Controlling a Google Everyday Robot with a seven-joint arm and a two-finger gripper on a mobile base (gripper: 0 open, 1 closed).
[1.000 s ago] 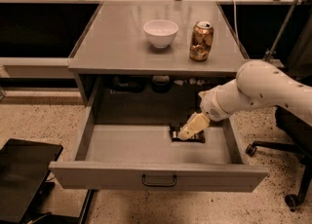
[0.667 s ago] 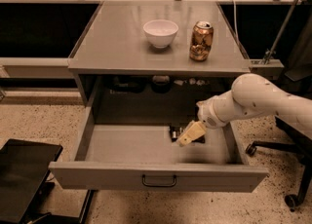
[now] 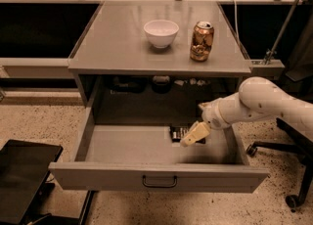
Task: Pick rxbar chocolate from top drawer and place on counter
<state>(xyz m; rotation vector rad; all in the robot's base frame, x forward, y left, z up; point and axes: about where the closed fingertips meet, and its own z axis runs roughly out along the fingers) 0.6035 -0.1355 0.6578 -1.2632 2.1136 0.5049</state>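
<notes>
The rxbar chocolate lies flat and clear of the top drawer's sides, so the gripper should keep going down over its right end until the fingers close around it.
The top drawer is pulled wide open below the counter. The rxbar chocolate, a small dark bar with pale lettering, lies flat on the drawer floor at the back right. My gripper reaches in from the right on the white arm. It is low over the right end of the bar and hides part of it. Whether it touches the bar cannot be told.
A white bowl and a copper-coloured can stand on the counter. Dark items sit on the shelf behind the drawer. A black chair seat is at lower left and a chair base at the right.
The gripper has dropped a little lower into the drawer, still above the bar's right end. The bar, bowl and can have not moved.
</notes>
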